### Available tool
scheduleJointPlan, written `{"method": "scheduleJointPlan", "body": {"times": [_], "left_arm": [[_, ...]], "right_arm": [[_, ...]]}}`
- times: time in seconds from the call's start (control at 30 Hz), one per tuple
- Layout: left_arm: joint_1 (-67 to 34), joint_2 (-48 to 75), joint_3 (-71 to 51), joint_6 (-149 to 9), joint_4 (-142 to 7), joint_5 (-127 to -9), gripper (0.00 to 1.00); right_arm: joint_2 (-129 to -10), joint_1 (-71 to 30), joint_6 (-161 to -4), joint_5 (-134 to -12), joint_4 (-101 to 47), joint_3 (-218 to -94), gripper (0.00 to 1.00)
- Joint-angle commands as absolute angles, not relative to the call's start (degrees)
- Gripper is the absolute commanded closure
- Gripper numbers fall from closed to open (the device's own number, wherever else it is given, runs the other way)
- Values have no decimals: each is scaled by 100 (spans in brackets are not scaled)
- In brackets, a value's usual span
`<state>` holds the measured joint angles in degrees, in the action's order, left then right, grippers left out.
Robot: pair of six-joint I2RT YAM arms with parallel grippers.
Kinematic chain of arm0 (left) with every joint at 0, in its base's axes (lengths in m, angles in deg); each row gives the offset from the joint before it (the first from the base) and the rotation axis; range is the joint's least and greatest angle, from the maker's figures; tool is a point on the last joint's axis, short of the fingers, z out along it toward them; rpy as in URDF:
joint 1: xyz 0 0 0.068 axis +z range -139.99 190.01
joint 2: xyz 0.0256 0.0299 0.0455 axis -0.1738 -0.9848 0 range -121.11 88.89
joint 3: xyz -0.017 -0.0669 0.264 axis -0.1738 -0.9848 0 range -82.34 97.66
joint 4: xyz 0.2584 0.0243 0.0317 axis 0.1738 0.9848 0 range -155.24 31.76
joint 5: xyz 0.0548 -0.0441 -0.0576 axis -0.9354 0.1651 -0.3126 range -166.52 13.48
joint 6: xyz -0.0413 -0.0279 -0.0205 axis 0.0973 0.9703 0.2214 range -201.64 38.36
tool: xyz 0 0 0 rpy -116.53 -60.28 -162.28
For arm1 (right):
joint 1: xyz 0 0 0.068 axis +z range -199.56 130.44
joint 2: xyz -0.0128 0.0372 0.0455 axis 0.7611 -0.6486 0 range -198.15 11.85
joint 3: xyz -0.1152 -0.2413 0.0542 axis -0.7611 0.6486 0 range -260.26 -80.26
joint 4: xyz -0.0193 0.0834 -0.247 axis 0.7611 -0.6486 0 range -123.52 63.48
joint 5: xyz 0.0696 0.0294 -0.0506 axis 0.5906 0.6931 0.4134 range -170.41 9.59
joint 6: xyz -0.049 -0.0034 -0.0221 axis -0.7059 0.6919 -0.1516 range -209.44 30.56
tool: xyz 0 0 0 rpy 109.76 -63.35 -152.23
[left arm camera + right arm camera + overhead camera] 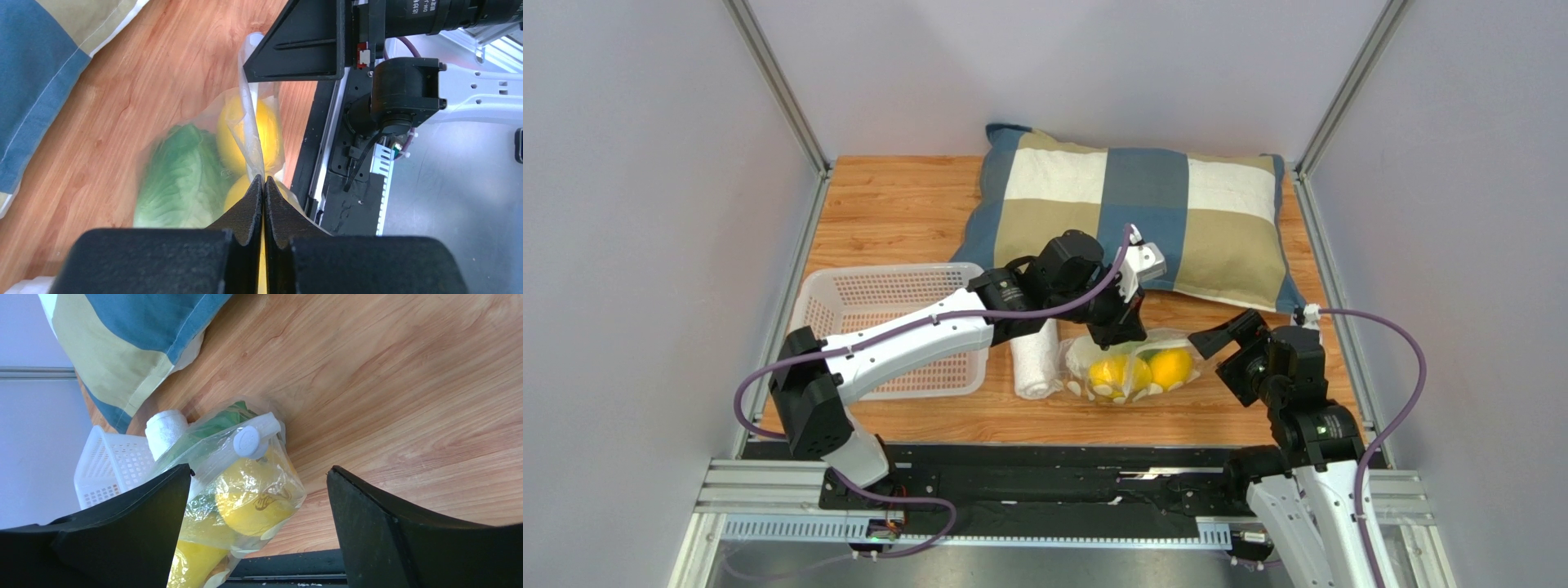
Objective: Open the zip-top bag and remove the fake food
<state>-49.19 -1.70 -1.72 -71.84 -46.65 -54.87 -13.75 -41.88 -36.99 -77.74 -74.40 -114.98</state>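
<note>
My grippers should turn the bag flat with the slider toward the pillow before unzipping it, because my left gripper is pinching the zip edge midway point(255, 160) in the slider's path point(247, 441).
The clear dotted zip-top bag point(1133, 368) lies on the wooden table in front of the pillow, holding two yellow lemons point(1169, 366) and a green leafy cabbage point(178, 177). My left gripper point(1120, 331) is shut on the bag's top edge; in the left wrist view the fingertips point(264, 184) pinch the plastic film point(248, 131). My right gripper point(1222, 347) is open just right of the bag. In the right wrist view it point(258, 478) frames the bag point(245, 478) and its white zip slider point(247, 441), touching nothing. A lemon point(258, 496) shows through the plastic.
A rolled white towel point(1036, 361) lies just left of the bag. A white mesh basket point(891, 321) stands at the left. A blue, tan and white checked pillow point(1136, 208) lies at the back. A black rail point(1038, 484) runs along the table's near edge.
</note>
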Motion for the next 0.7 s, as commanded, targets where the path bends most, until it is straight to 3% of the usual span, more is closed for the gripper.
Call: {"method": "scheduleJointPlan", "body": {"times": [0.0, 0.1, 0.17, 0.3, 0.37, 0.4, 0.43, 0.67], "left_arm": [[-4905, -164, -121, -7110, -5117, -5104, 100], [-4905, -138, -244, -7110, -5232, -4980, 100], [-4896, -129, -262, -7127, -5249, -4936, 100], [-4853, -41, -367, -7189, -5205, -4892, 100], [-4826, -24, -403, -7215, -5214, -4901, 100], [-4817, -15, -412, -7215, -5188, -4901, 100], [-4791, -15, -403, -7241, -5170, -4901, 100], [-4738, -32, -394, -7312, -5109, -4936, 100]], "right_arm": [[-1223, -4209, -3451, -7734, -6705, -11375, 18], [-1188, -4209, -3625, -7629, -6143, -11199, 30], [-1188, -4209, -4072, -7471, -5731, -11146, 47], [-1135, -4209, -4854, -7452, -5413, -11164, 60], [-1118, -4218, -5075, -7540, -5342, -11181, 73], [-1118, -4218, -5103, -7540, -5325, -11190, 89], [-1135, -4218, -5112, -7497, -5307, -11198, 97], [-1170, -4218, -5068, -7785, -5701, -11532, 100]]}}
